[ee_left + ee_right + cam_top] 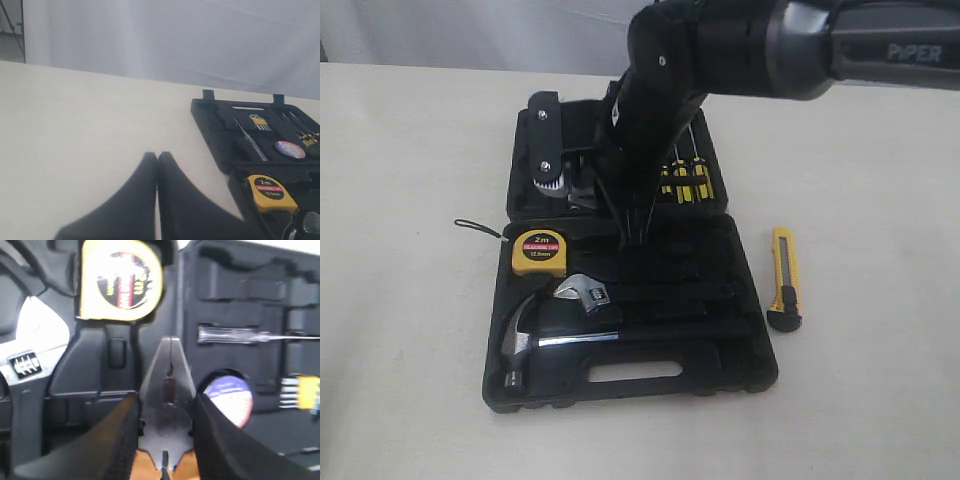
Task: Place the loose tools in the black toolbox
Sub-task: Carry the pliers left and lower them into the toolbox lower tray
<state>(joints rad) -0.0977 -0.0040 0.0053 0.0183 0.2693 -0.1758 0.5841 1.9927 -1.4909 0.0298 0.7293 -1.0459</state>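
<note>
My right gripper is holding the pliers with the pliers' nose (170,354) pointing along the empty recess (118,354) by the yellow tape measure, so it should keep lowering them until they lie inside, then let go.
The black toolbox (740,370) lies open on the table. My right gripper (636,215) reaches down over its middle, shut on the orange-and-black-handled pliers (169,385), whose grey nose points at the box's moulded recesses. My right gripper (165,400) has a finger on each side of the pliers' head. The yellow tape measure (538,252) (121,280) (270,192) sits in the box's left part. The small tape roll (230,400) (290,149) rests in the lid. The utility knife (785,280) lies on the table to the right of the box. My left gripper (157,156) is shut and empty above bare table.
A chrome hammer (525,340) and an adjustable wrench (582,292) (30,350) lie in the box's front half. Yellow-handled screwdrivers (685,180) and hex keys (260,122) are in the lid. The right arm (800,40) crosses overhead from the upper right.
</note>
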